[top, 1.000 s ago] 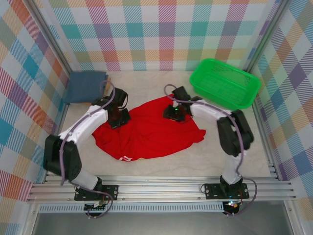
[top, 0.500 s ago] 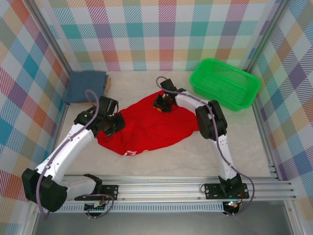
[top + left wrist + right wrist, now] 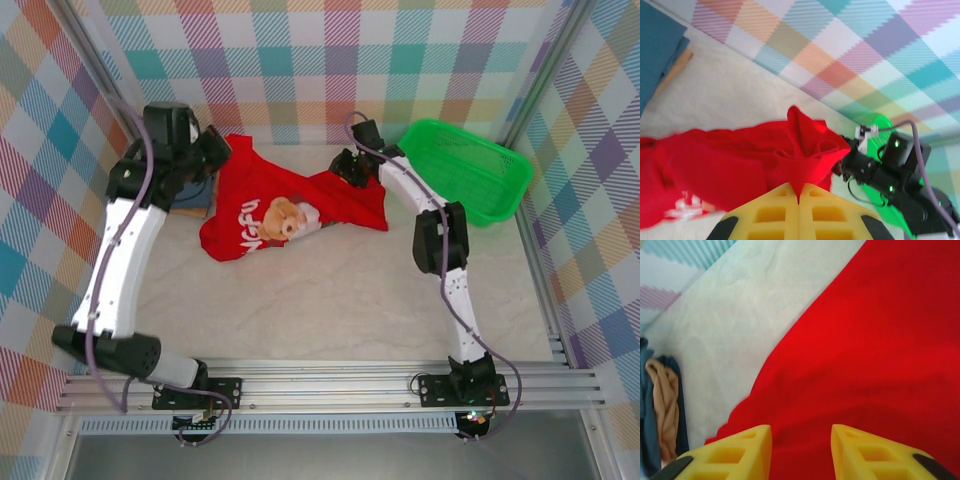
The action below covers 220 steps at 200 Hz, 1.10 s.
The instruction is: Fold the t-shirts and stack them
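The red t-shirt is bunched up and its print [image 3: 284, 218] faces upward, so the robot's left gripper should pull the pinched fold toward the near rail to cover the print.
The red t-shirt [image 3: 262, 205] hangs bunched at the back of the table, its white lettering and tan cartoon print [image 3: 283, 218] facing up. My left gripper [image 3: 214, 145] is raised at the back left and shut on a pinched fold of the red t-shirt [image 3: 740, 160], the cloth coming out between its yellow fingers [image 3: 765, 215]. My right gripper [image 3: 346, 167] hovers over the shirt's right part, its jaws open above red cloth [image 3: 870, 355] with nothing between them. The slate-blue t-shirt [image 3: 192, 192] lies folded at the back left, mostly hidden by my left arm.
A green mesh basket [image 3: 460, 170] stands at the back right, close to my right arm. Checked walls close in the back and both sides. Bare pale tabletop [image 3: 330, 290] stretches from the shirt to the near rail. A tan strip [image 3: 665, 405] lies by the blue cloth.
My left gripper has lifted one fold of the red t-shirt and drawn it up toward the back left, turning the print into view. My right gripper moved toward the back wall.
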Available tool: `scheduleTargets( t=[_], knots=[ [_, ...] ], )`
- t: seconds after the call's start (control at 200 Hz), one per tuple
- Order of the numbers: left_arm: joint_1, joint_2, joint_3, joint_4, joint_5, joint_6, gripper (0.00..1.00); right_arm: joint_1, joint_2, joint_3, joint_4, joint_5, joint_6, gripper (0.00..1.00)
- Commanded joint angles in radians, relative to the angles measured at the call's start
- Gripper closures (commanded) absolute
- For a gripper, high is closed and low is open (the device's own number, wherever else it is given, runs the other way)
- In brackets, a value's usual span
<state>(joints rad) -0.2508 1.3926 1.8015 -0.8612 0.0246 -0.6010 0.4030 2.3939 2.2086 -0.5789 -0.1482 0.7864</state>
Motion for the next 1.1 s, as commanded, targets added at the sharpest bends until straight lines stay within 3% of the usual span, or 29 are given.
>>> scheduleTargets(
  t=[0.0,0.1,0.21,0.32,0.495,0.605,0.79,1.095],
  knots=[
    [-0.122,-0.211,-0.216,-0.111,-0.028,-0.028,1.0,0.009,-0.229,-0.18,0.067,0.043,-0.056,0.61],
    [-0.215,-0.469,-0.576,-0.177,-0.074,-0.154,1.0,0.009,-0.374,-0.371,0.08,0.057,-0.075,0.6],
    [-0.238,-0.692,-0.911,-0.279,-0.153,-0.228,1.0,0.016,-0.536,-0.611,0.084,0.091,-0.069,0.61],
    [-0.236,-0.732,-1.063,-0.189,-0.247,-0.241,1.0,0.029,-0.663,-0.83,0.061,0.118,-0.049,0.64],
    [-0.234,-0.475,-1.039,-0.056,-0.301,-0.267,1.0,0.022,-0.779,-1.062,0.046,0.217,-0.01,0.67],
    [-0.218,-0.415,-0.993,-0.037,-0.344,-0.263,1.0,-0.039,-0.764,-1.126,0.091,0.222,0.011,0.68],
    [-0.158,-0.381,-0.943,-0.076,-0.359,-0.203,1.0,-0.087,-0.629,-1.063,0.106,0.218,-0.019,0.64],
    [-0.128,-0.395,-0.953,-0.068,-0.328,-0.184,1.0,-0.09,-0.474,-0.973,0.163,0.163,0.023,0.69]
  ],
)
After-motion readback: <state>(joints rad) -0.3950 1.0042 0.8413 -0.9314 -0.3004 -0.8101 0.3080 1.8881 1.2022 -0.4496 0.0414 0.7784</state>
